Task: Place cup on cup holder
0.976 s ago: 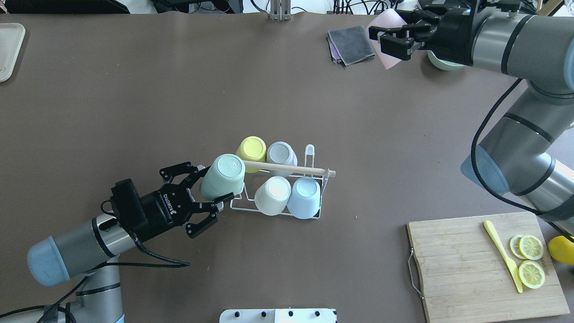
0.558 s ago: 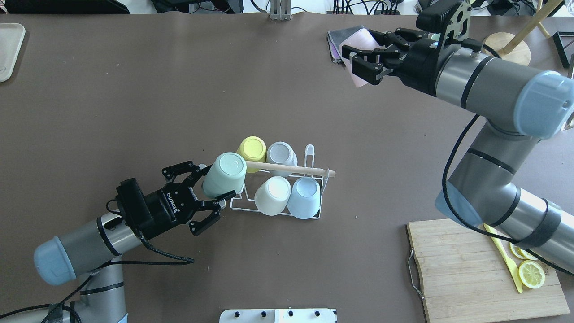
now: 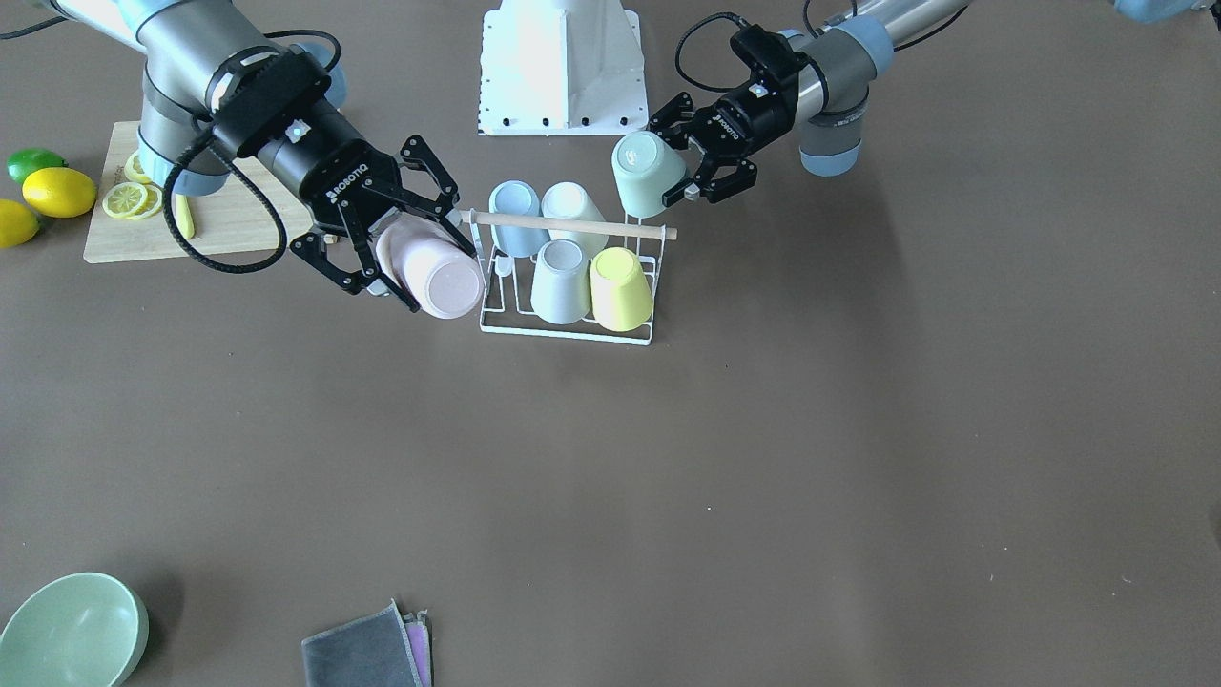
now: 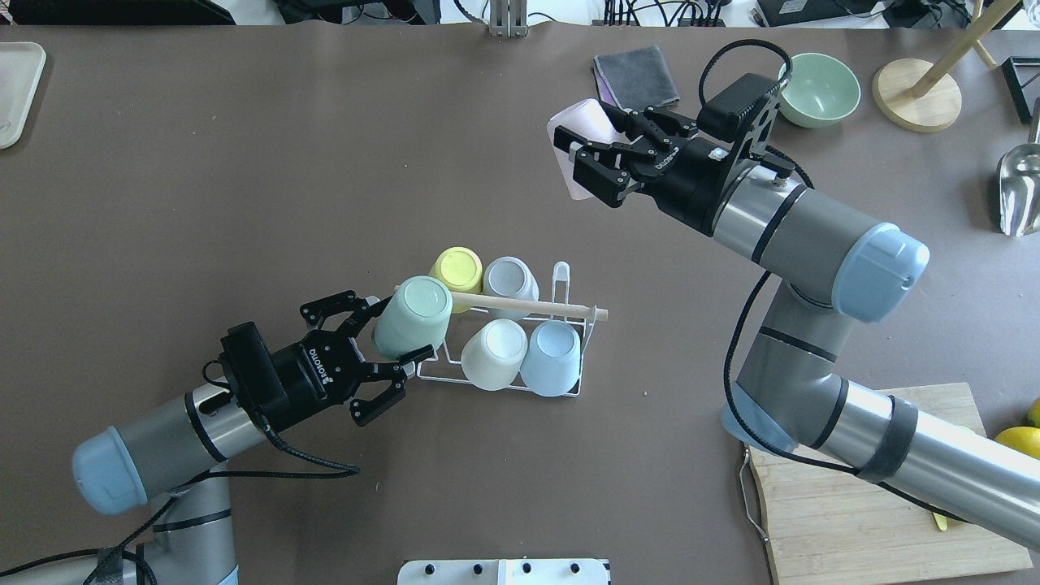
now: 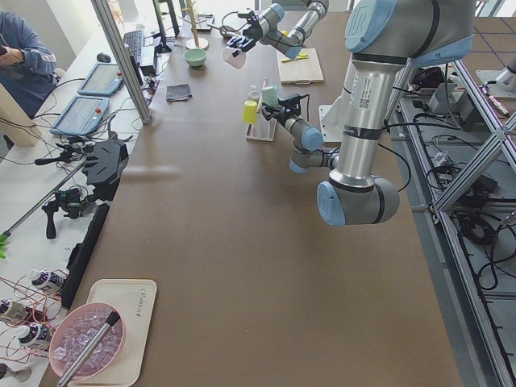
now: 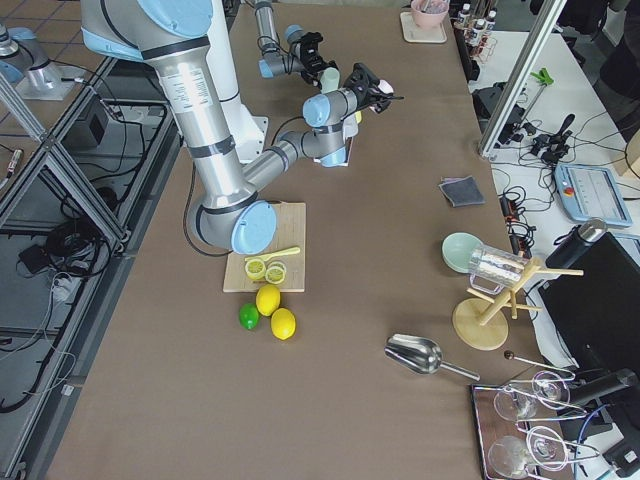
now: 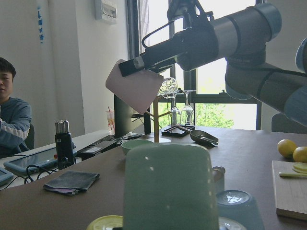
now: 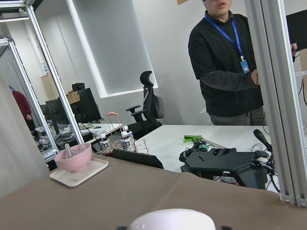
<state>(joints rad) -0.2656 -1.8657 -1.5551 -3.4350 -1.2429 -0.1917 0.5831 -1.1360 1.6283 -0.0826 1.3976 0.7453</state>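
Note:
The pink cup is hanging at a tilt past the rack, so the robot's right gripper should bring it back, straighten it and lower it over the rack's open peg next to the grey cup.
The cup holder is a white wire rack with a wooden rod on top. It stands mid-table and carries a yellow, a grey, a white and a light blue cup upside down. My left gripper is shut on a mint-green cup, held tilted over the rack's left end, which is its right end in the front view. My right gripper is shut on a pink cup, held in the air beyond the rack's far right side, left of the rack in the front view.
A green bowl, folded cloths, a wooden stand and a metal scoop lie at the far right. A cutting board with lemon slices is at the near right. A tray is at the far left.
My right arm has swung left and toward the rack with the pink cup in its gripper. My left gripper has shifted slightly right with the green cup.

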